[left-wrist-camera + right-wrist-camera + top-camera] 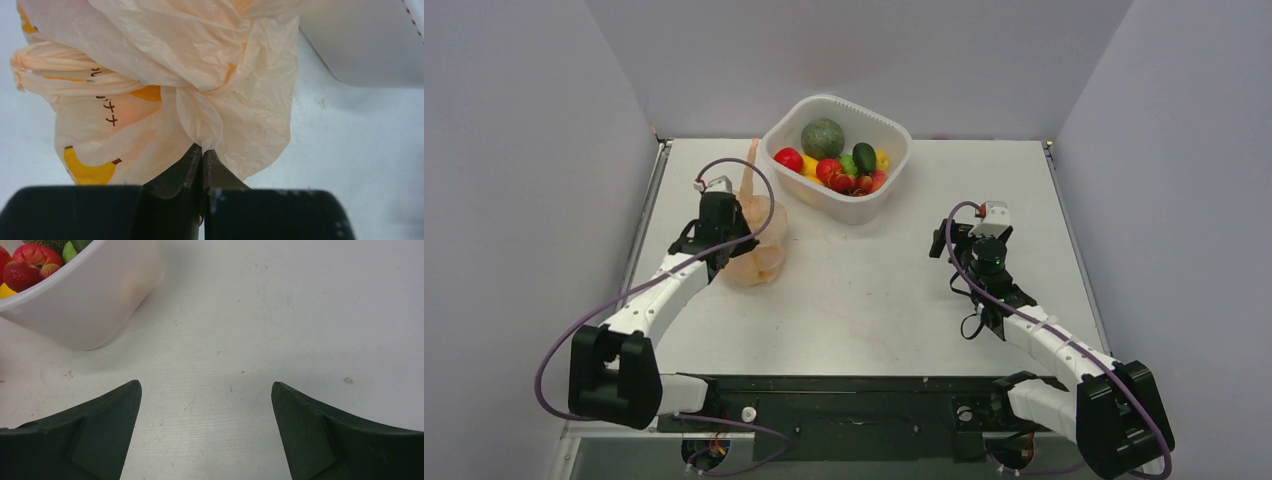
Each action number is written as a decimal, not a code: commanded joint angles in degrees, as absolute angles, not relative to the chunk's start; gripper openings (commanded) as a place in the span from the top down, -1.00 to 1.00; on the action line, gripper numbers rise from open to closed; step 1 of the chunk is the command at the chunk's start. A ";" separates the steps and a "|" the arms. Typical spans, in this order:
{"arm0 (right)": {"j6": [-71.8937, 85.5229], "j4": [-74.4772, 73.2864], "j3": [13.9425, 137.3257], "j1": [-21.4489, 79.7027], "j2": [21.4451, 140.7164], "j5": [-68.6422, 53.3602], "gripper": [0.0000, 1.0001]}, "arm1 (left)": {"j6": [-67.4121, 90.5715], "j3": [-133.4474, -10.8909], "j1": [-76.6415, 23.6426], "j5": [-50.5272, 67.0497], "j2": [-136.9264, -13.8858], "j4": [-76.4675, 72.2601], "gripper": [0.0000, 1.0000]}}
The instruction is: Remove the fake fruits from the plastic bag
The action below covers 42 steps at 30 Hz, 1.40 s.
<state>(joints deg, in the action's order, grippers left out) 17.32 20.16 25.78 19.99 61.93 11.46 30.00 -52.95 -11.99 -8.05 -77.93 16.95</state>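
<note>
My right gripper is far from the plastic bag, so my left gripper should pull the bag to the middle of the table before both grippers take the bag's top.
The peach-orange plastic bag sits bunched on the left of the table, one handle sticking up. My left gripper is shut on a fold of the bag; in the left wrist view the closed fingertips pinch the crinkled film. An orange patch shows on the film; it is print, a picture of a banana. Several fake fruits, red, yellow and green, lie in the white tub. My right gripper is open and empty above bare table.
A large dark-green melon also lies in the tub at the back centre. The tub's wall shows at the upper left of the right wrist view, with red fruits inside. White walls enclose the table on three sides.
</note>
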 commanded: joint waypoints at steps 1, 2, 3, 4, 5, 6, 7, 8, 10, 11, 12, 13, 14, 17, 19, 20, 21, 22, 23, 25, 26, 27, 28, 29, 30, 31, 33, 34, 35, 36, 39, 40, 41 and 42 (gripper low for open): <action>17.68 23.69 25.59 20.46 60.29 10.66 -0.96 | 38.88 -47.07 -15.71 -1.88 -69.31 15.31 1.00; 17.67 23.79 25.50 20.43 60.20 10.61 -0.96 | 39.79 -44.99 -16.34 -0.51 -68.45 14.31 1.00; 17.73 23.76 25.36 20.45 60.09 10.50 -0.96 | 41.70 -44.07 -17.71 0.80 -67.10 13.61 1.00; 17.74 23.65 25.34 20.47 60.02 10.57 -0.96 | 42.60 -42.40 -19.21 3.01 -66.60 12.30 1.00; 17.77 23.65 25.27 20.48 59.78 10.60 -0.96 | 44.36 -41.23 -20.02 3.97 -66.02 11.60 1.00; 17.76 23.82 25.21 20.41 59.69 10.62 -0.96 | 45.07 -40.83 -21.90 5.43 -65.93 10.28 1.00; 17.82 23.91 25.04 20.45 59.57 10.63 -0.96 | 46.29 -40.57 -22.99 5.92 -66.11 9.80 1.00; 17.83 23.95 24.94 20.47 59.58 10.63 -0.96 | 46.75 -40.55 -25.44 6.38 -66.19 8.87 1.00; 17.80 23.99 24.93 20.40 59.75 10.63 -0.96 | 48.85 -40.84 -29.14 6.93 -66.95 6.92 1.00; 17.79 23.95 25.03 20.40 60.00 10.59 -0.96 | 49.30 -41.30 -30.21 7.36 -67.78 5.69 1.00; 17.77 23.83 25.15 20.37 60.06 10.57 -0.96 | 49.83 -41.79 -32.58 7.46 -68.69 5.22 1.00; 17.71 23.78 25.23 20.42 60.17 10.51 -0.96 | 49.88 -42.90 -33.74 7.40 -69.24 4.97 1.00; 17.65 23.74 25.23 20.36 60.14 10.53 -0.96 | 49.41 -43.64 -35.92 7.13 -70.04 5.17 0.94; 17.44 23.57 25.28 20.39 60.13 10.74 -0.96 | 46.58 -47.75 -39.39 4.08 -70.60 9.47 0.64; 17.41 23.48 25.39 20.41 60.17 10.66 -0.96 | 44.01 -48.89 -41.30 2.55 -69.48 11.65 0.43; 17.36 23.47 25.40 20.45 60.18 10.57 -0.96 | 42.75 -48.79 -41.44 2.42 -67.84 12.02 0.32; 17.38 23.64 25.33 20.47 60.23 10.47 -0.96 | 42.21 -48.65 -41.60 2.14 -66.88 12.89 0.27; 17.46 23.73 25.32 20.47 60.45 10.37 -0.96 | 40.98 -48.44 -41.59 1.82 -64.69 13.48 0.18; 17.48 23.75 25.49 20.46 60.73 10.24 -0.96 | 40.14 -48.52 -41.60 1.03 -63.54 15.12 0.15; 17.41 23.52 25.92 20.48 61.23 9.99 -0.96 | 36.26 -49.55 -41.55 -0.29 -60.26 18.81 0.11; 17.51 23.45 26.01 20.48 61.47 9.79 -0.96 | 35.18 -50.88 -41.56 -2.18 -58.31 22.04 0.09; 17.59 23.51 26.08 20.54 61.59 9.69 -0.96 | 33.25 -51.76 -41.50 -3.42 -57.41 23.59 0.07; 17.69 23.53 26.09 20.54 61.78 9.30 -0.96 | 32.23 -53.63 -41.49 -6.59 -56.01 26.81 0.06; 17.68 23.50 26.21 20.55 61.83 8.92 -0.96 | 30.07 -54.59 -41.29 -8.22 -55.03 28.30 0.04; 17.74 23.49 26.33 20.56 61.80 8.81 -0.96 | 28.88 -56.54 -41.21 -11.59 -54.80 30.46 0.04; 17.79 23.41 26.36 20.61 61.79 8.55 -0.96 | 26.20 -57.49 -40.89 -13.27 -54.79 31.22 0.03; 17.79 23.62 26.25 20.59 61.78 8.27 -0.96 | 22.15 -60.11 -40.25 -17.09 -56.03 32.28 0.03; 17.73 23.68 26.22 20.60 61.96 8.18 -0.96 | 20.57 -61.74 -39.94 -18.25 -56.76 32.15 0.02; 17.77 23.70 26.24 20.58 62.05 7.98 -0.96 | 16.94 -62.38 -39.60 -18.40 -58.57 31.76 -0.03; 17.81 23.71 26.30 20.68 62.25 7.81 -0.96 | 14.49 -63.21 -39.58 -17.74 -59.61 30.20 -0.04; 17.57 23.69 26.76 20.78 62.99 7.23 -0.96 | 2.50 -64.45 -40.16 -14.40 -67.50 27.35 -0.06; 17.44 23.53 26.87 20.88 63.18 7.26 -0.96 | 0.20 -64.96 -41.04 -13.90 -69.65 27.23 -0.07; 17.37 23.26 27.13 20.90 63.56 7.33 -0.96 | -3.71 -66.12 -41.61 -14.07 -73.42 27.33 -0.07; 17.25 23.09 27.28 20.98 63.60 7.31 -0.96 | -5.06 -66.81 -42.64 -14.90 -75.25 27.86 -0.07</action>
